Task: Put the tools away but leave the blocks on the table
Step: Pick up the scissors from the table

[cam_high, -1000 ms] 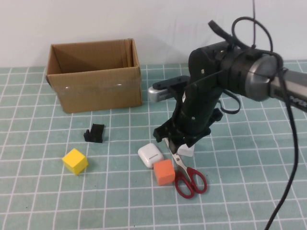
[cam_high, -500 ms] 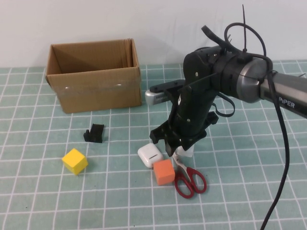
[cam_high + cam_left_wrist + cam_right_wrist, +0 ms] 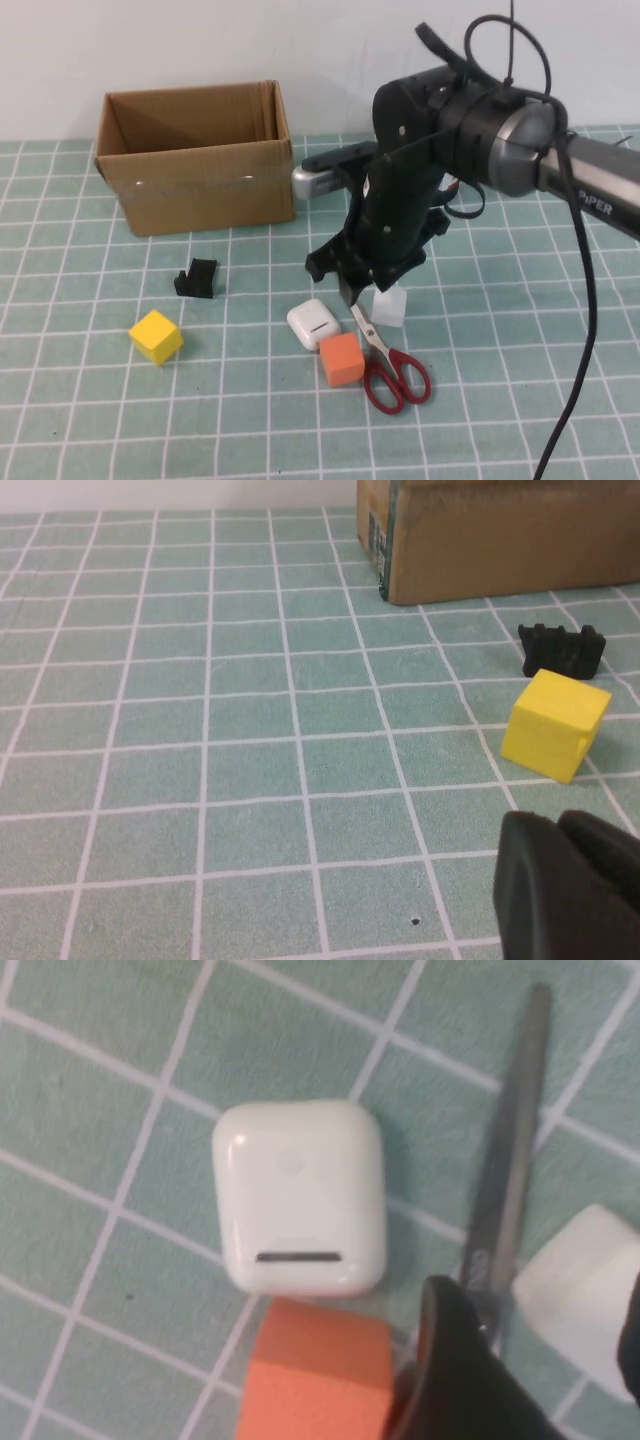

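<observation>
Next, I move the white cube (image 3: pixel 390 307) out of the way before I close on the blade alone (image 3: pixel 364 323), because the cube is next to the scissors' blade between my right gripper's fingers.
The red-handled scissors (image 3: pixel 390 368) lie flat on the teal grid table (image 3: pixel 120 420), blades pointing away from me; the blade (image 3: pixel 510 1160) also shows in the right wrist view. My right gripper (image 3: pixel 362 288) hovers open just above the blade end, its fingers (image 3: pixel 465 1370) either side of the blade and the white cube (image 3: pixel 390 305). The orange cube (image 3: pixel 341 359) touches the scissors' left side. The yellow cube (image 3: pixel 156 335) sits alone at the left. My left gripper (image 3: pixel 560 828) is shut and empty, low over the table near the yellow cube (image 3: pixel 555 725). The screwdriver and pen-like driver are out of view.
An open cardboard box (image 3: pixel 195 160) stands at the back left. A white earbud case (image 3: pixel 313 323) lies beside the orange cube. A small black clip (image 3: pixel 197 279) lies in front of the box. The right arm's cable hangs along the right side.
My right gripper has moved back and slightly left, away from over the white cube, which now shows fully. Scissors and cubes have not moved.
</observation>
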